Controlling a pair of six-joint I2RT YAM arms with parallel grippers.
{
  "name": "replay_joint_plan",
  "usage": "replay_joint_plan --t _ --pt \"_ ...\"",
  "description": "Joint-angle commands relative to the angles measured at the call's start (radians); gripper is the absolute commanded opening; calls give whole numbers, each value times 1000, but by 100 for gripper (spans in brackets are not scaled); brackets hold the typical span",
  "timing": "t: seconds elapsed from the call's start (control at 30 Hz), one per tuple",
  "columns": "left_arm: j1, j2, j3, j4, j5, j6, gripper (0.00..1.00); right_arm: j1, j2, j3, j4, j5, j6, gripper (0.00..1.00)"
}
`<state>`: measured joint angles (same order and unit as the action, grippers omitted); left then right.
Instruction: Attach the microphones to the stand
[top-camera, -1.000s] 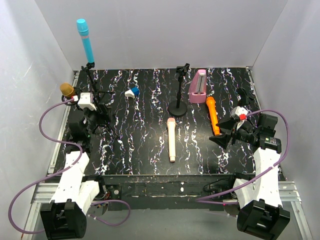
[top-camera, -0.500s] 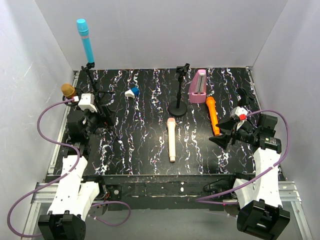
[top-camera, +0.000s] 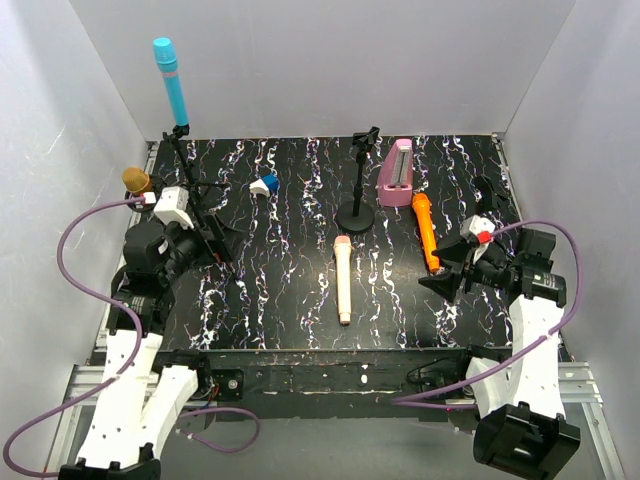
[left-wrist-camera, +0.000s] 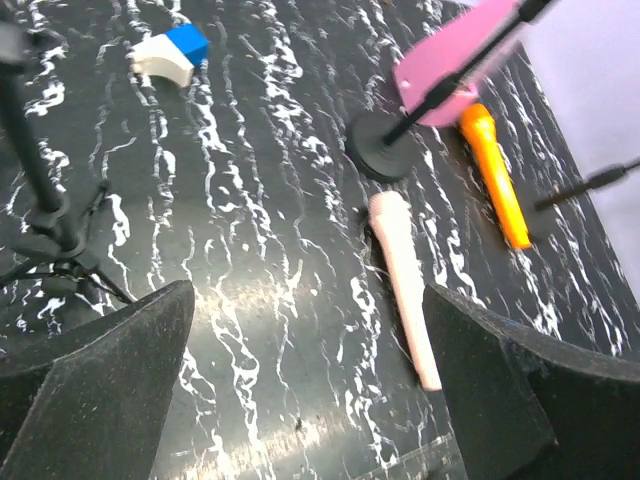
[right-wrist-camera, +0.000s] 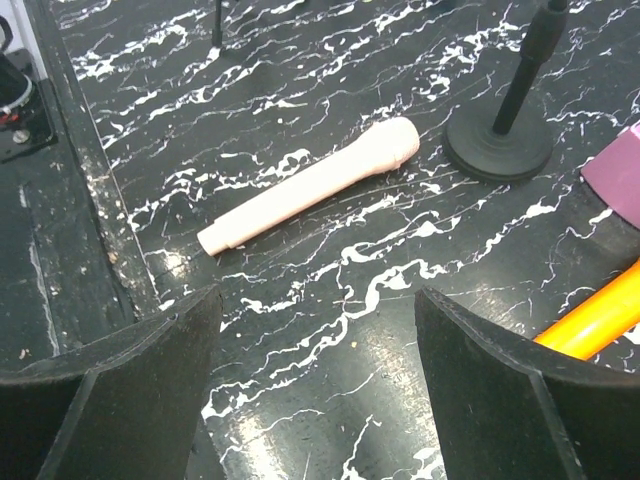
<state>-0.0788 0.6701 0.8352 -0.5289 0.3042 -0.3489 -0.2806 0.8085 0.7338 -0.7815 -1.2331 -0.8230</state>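
Observation:
The round-base stand (top-camera: 355, 215) is back by the mauve block. Next, my right gripper moves away while my left gripper brings the stand next to the pale pink-cream microphone.
The sky blue microphone (top-camera: 170, 80) stands upright on top of the tripod stand (top-camera: 190, 185) at the back left. The gold microphone (top-camera: 136, 181) sits at that stand's left side. The pale pink-cream microphone (top-camera: 343, 280) lies mid-table and shows in both wrist views (left-wrist-camera: 405, 285) (right-wrist-camera: 310, 185). The orange microphone (top-camera: 425, 230) lies to its right (left-wrist-camera: 493, 185). The round-base stand (top-camera: 356, 190) holds no microphone. My left gripper (top-camera: 215, 245) (left-wrist-camera: 310, 390) is open and empty beside the tripod. My right gripper (top-camera: 445, 280) (right-wrist-camera: 320, 380) is open and empty near the orange microphone's tail.
A pink metronome (top-camera: 396, 172) stands behind the orange microphone. A small blue-and-white piece (top-camera: 265, 184) lies at the back left-centre (left-wrist-camera: 170, 55). White walls close in the table on three sides. Purple cables loop from both arms.
My left arm has drawn back a little toward the near left, gripper still open by the tripod. The right arm has hardly moved.

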Motion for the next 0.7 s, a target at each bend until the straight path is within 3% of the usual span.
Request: replay_joint_plan --t 0.0,0.13,0.27,0.33,0.47,0.53,0.67 --pt "-61 -3 149 -134 64 73 98 -5 26 177 -212 -3 -100 84" --pt "-105 32 206 -135 139 103 98 -3 112 384 -416 49 -75 84" --pt "-107 80 231 -118 165 145 98 -2 222 631 -724 37 -168 83" --pt "-108 95 243 -114 162 186 98 -2 254 737 -763 47 -113 83" --pt "-119 154 255 -73 220 202 98 -2 236 843 -581 194 144 83" --pt "-139 180 243 -43 236 188 98 -8 206 842 -414 289 275 85" --pt "-150 223 203 1 295 168 98 -94 209 826 -250 409 542 86"
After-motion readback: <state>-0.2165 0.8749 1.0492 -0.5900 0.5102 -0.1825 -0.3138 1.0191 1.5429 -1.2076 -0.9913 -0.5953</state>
